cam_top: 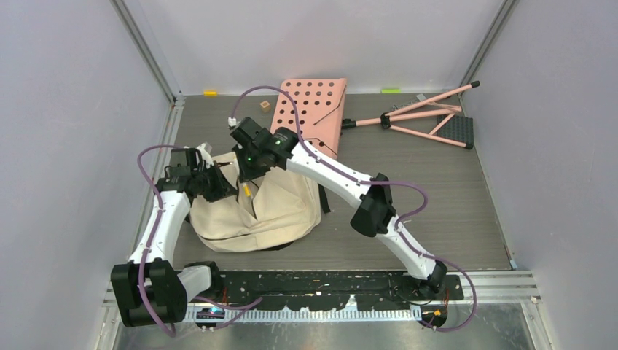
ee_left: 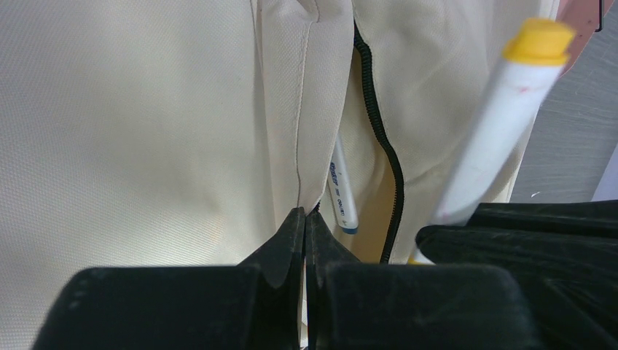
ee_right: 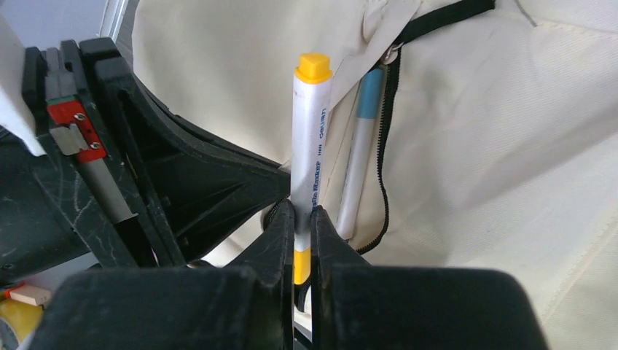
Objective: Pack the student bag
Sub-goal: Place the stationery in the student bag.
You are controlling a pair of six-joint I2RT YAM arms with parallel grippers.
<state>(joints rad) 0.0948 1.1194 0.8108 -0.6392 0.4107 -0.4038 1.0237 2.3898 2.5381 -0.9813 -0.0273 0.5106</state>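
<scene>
The yellow-ended marker (cam_top: 246,189) is lined up lengthwise over the open pocket. My right gripper should go on lowering it before it lets it go beside the blue-capped pen (ee_right: 358,157).
The student bag (cam_top: 277,208) lies in front of the arm bases, cream fabric with a black zipper (ee_left: 377,127) along an open pocket. My left gripper (ee_left: 305,214) is shut on the fabric edge of that pocket, by the bag's upper left (cam_top: 226,187). A white marker with yellow ends (ee_right: 309,131) is clamped in my shut right gripper (ee_right: 302,219), pointing at the pocket opening. The same marker (ee_left: 487,138) shows at the right of the left wrist view. A white pen with a blue cap (ee_right: 360,157) lies inside the pocket, and its printed barrel (ee_left: 341,191) shows just beyond the left fingertips.
A pink perforated board (cam_top: 315,109) lies behind the bag. A pink folding stand (cam_top: 430,117) lies at the back right. A small wooden block (cam_top: 264,106), a yellow piece (cam_top: 210,92) and a green piece (cam_top: 390,90) sit near the back wall.
</scene>
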